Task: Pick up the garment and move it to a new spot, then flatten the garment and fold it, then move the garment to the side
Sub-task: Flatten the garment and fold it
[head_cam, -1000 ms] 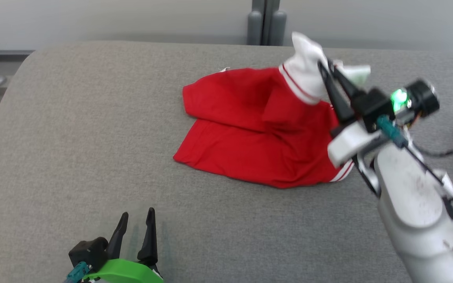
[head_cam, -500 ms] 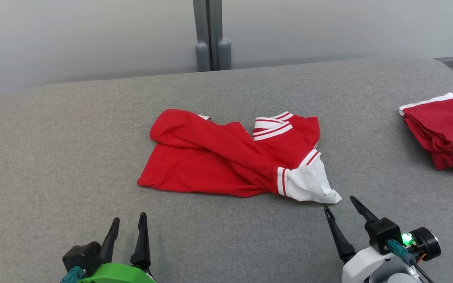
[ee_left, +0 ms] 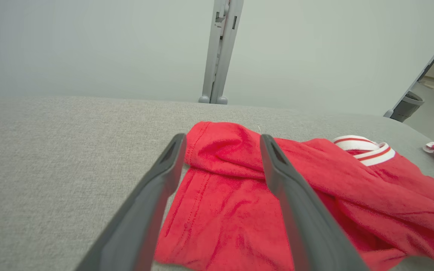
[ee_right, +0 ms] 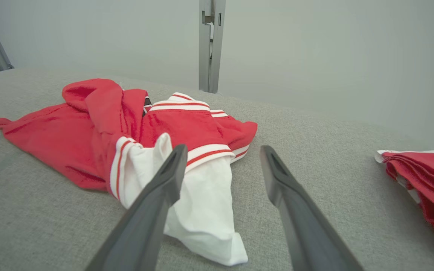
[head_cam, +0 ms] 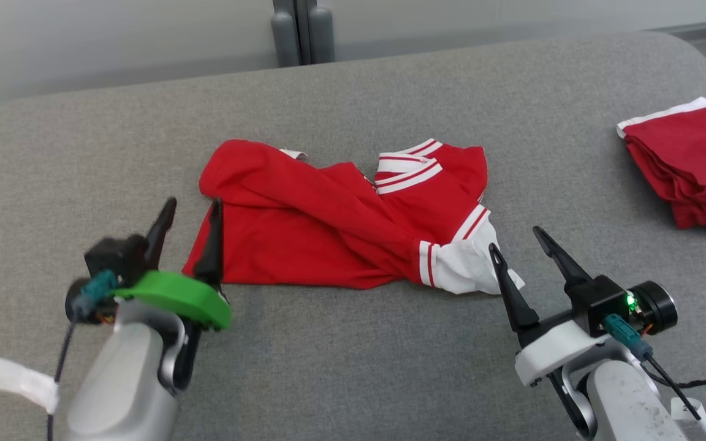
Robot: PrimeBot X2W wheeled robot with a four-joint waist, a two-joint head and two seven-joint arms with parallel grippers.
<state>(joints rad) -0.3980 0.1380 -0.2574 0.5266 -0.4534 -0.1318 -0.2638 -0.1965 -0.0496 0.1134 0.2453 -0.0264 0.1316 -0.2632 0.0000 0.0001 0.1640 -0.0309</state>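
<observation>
A white tip (head_cam: 293, 154) sticks out behind the red garment's fold (head_cam: 252, 165), so a hidden label should come into view when the robot lifts the fold.
A rumpled red garment (head_cam: 328, 233) with white striped trim and a white sleeve end (head_cam: 466, 269) lies in the middle of the grey cushioned surface (head_cam: 353, 367). My left gripper (head_cam: 190, 208) is open at the garment's left edge, one finger over the red cloth and the other over grey surface; the left wrist view shows the garment (ee_left: 239, 180) between and beyond its fingers. To the right, my right gripper (head_cam: 515, 239) is open beside the white sleeve end, holding nothing. In the right wrist view the white sleeve (ee_right: 202, 210) lies just before the left finger.
A second red garment (head_cam: 690, 165), folded with a white edge, lies at the far right of the surface, also seen as a red pile (ee_right: 424, 177). A grey post (head_cam: 301, 30) stands behind the back edge against a pale wall. Cables trail by my right arm.
The head camera has shifted, so the whole scene moved. The garment, held up by my right gripper a second ago, now lies released on the surface. My left gripper has reached forward to its left edge.
</observation>
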